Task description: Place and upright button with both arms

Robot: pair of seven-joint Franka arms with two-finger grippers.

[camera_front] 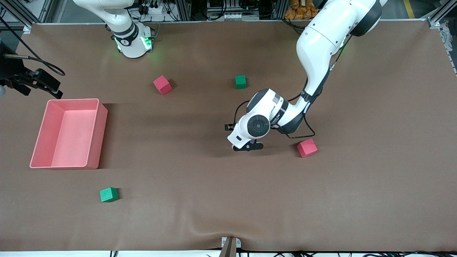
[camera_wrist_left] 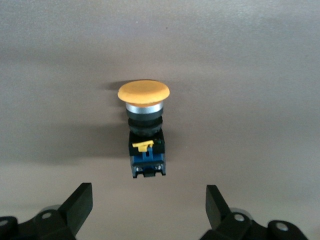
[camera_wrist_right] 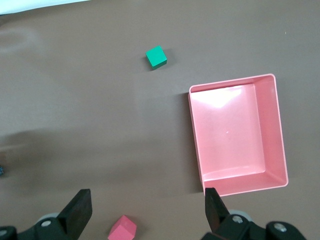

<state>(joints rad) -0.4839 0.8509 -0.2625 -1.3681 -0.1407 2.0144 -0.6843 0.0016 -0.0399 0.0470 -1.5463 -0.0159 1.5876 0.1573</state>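
The button's blue end [camera_wrist_left: 148, 164] is wide and squared off, so the button should stand on its own with its orange cap up when I set it upright.
The button [camera_wrist_left: 144, 135] lies on its side on the brown table, orange cap pointing away from my left gripper and black and blue body toward it. My left gripper [camera_wrist_left: 148, 205] is open and empty, low over the table, its fingers apart on either side just short of the button's body. In the front view the left gripper [camera_front: 248, 146] is over the middle of the table and covers the button. My right gripper [camera_wrist_right: 146, 207] is open and empty, held high over the right arm's end of the table.
A pink bin [camera_front: 73, 100] stands toward the right arm's end and shows in the right wrist view [camera_wrist_right: 280, 135]. A red cube [camera_front: 307, 147] lies close beside the left gripper. Another red cube [camera_front: 162, 85] and two green cubes [camera_front: 240, 81] [camera_front: 108, 194] lie scattered.
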